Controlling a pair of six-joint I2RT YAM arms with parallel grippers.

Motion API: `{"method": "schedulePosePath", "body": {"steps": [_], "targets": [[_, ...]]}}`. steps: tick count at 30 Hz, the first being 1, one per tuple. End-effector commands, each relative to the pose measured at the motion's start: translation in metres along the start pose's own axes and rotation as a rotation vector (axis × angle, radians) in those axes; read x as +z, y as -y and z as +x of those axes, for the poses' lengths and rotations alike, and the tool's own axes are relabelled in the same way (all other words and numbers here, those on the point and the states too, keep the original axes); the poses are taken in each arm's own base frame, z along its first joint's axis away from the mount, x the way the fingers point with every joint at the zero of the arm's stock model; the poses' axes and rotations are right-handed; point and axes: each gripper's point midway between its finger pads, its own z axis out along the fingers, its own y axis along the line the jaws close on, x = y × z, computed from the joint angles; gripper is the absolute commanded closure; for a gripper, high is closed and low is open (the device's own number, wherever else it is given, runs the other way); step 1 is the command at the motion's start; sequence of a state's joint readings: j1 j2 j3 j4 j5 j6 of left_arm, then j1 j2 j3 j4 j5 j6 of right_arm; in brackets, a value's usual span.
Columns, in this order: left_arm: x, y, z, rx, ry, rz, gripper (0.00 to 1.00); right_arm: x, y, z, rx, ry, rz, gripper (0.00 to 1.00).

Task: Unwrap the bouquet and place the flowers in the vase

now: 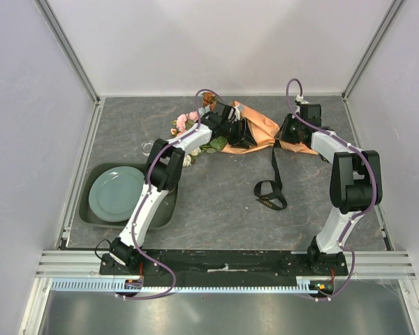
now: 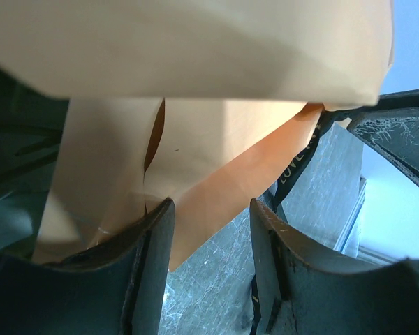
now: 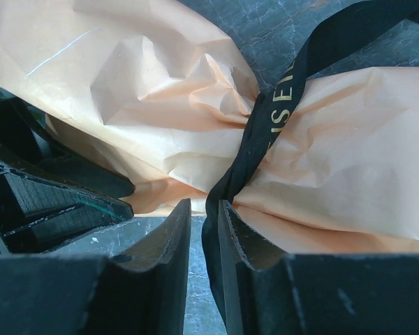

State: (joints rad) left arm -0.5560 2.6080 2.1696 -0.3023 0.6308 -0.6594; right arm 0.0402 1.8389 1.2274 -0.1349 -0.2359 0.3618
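The black ribbon squeezes the paper and lies loose along my right gripper's fingers. I should grip the ribbon next to the paper's edge and pull up.
The bouquet lies at the back middle of the table, its orange-tan paper spread loose. The flowers stick out of its left end. A black lettered ribbon still pinches the paper and trails toward the front. My left gripper is open, with a paper corner reaching between its fingers over bare table. My right gripper stands slightly open at the paper's right end; the ribbon runs down the gap against the right finger. The clear vase shows faintly, left of the flowers.
A dark green tray holding a pale green plate sits at the front left beside the left arm. White walls close in the table at the back and both sides.
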Motion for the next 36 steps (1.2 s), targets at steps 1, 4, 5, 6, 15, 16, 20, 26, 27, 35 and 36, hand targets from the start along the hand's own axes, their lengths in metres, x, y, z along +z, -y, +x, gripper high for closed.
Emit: {"method": "schedulePosePath", "body": {"steps": [1,4,5,6,15,16,20,26,27,35,36], "targets": [[0.001,-0.018,0.01,-0.022,-0.026,-0.046,0.45,-0.006,-0.014,-0.02,-0.017,0.061,-0.045,0.67],[0.001,-0.017,0.01,-0.022,-0.028,-0.044,0.45,-0.002,-0.013,-0.016,-0.018,0.05,-0.046,0.66],[0.001,-0.018,0.011,-0.023,-0.029,-0.045,0.45,-0.001,-0.012,-0.016,-0.019,0.047,-0.048,0.66],[0.001,-0.018,0.011,-0.023,-0.029,-0.045,0.45,0.0,-0.01,-0.013,-0.016,0.041,-0.041,0.67],[0.001,-0.019,0.012,-0.021,-0.032,-0.047,0.45,0.005,-0.011,-0.012,-0.034,0.046,-0.057,0.73],[0.001,-0.019,0.012,-0.021,-0.032,-0.047,0.45,0.006,-0.011,-0.011,-0.033,0.044,-0.057,0.75],[0.001,-0.02,0.013,-0.024,-0.034,-0.048,0.45,0.007,-0.015,-0.009,-0.031,0.044,-0.07,0.82],[0.001,-0.019,0.012,-0.02,-0.033,-0.044,0.45,0.009,-0.001,-0.007,-0.033,0.043,0.003,0.7],[0.001,-0.019,0.013,-0.02,-0.035,-0.045,0.45,0.008,0.001,-0.008,-0.039,0.047,0.012,0.7],[0.001,-0.02,0.014,-0.021,-0.038,-0.043,0.45,-0.017,0.014,-0.03,-0.05,0.141,0.127,0.64],[0.001,-0.019,0.013,-0.022,-0.037,-0.043,0.45,-0.016,0.015,-0.029,-0.051,0.137,0.125,0.62]]}}
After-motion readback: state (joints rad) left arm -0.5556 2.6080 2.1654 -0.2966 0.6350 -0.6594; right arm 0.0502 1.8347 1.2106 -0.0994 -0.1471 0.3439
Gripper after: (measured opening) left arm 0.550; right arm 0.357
